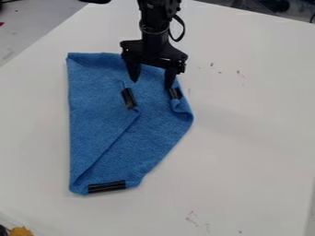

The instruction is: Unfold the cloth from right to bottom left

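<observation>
A diagonal edge runs across the cloth, so I expect the folded corner to flip over the straight side and open flat when the robot's gripper pulls it outward.
My gripper point(151, 82) hangs over the upper right part of the blue cloth point(95, 120), its two fingers spread wide apart with nothing seen between them but cloth below. The cloth lies on the white table, partly folded, with a diagonal edge running from its middle down to the bottom left. One black clip point(128, 98) sits near the cloth's middle, just below the left finger. Another black clip point(176, 93) is at the right edge, just under the right finger. A third black clip point(107, 186) lies along the bottom edge.
The white table point(246, 133) extends around the cloth, with small marks on its surface. A yellow object point(20, 231) is at the bottom left corner, beyond the table's edge. Dark items stand past the far edge at the top right.
</observation>
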Motion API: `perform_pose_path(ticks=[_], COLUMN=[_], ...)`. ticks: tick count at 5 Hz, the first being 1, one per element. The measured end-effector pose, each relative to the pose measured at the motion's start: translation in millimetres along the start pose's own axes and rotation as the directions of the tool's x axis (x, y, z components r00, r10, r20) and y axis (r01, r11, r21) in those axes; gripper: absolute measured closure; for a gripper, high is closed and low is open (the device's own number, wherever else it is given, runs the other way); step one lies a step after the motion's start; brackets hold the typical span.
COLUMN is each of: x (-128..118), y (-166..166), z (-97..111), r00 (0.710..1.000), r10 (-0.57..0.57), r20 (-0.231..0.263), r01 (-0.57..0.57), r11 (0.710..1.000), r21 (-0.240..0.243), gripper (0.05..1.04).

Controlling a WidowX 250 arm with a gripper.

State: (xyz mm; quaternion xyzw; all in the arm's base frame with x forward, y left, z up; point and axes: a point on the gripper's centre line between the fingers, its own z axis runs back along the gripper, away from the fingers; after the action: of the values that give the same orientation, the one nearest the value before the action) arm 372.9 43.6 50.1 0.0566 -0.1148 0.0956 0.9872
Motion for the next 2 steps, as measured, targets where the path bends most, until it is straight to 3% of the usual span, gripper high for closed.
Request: perform_pose_path(ticks=[2], x=[-13.7], y=[5.0], z=[-16.0], r00=[0.998], r10=[0.004], r20=[-0.057], r01=[-0.004], r11=[1.000], r21=[0.011], gripper=[0.082])
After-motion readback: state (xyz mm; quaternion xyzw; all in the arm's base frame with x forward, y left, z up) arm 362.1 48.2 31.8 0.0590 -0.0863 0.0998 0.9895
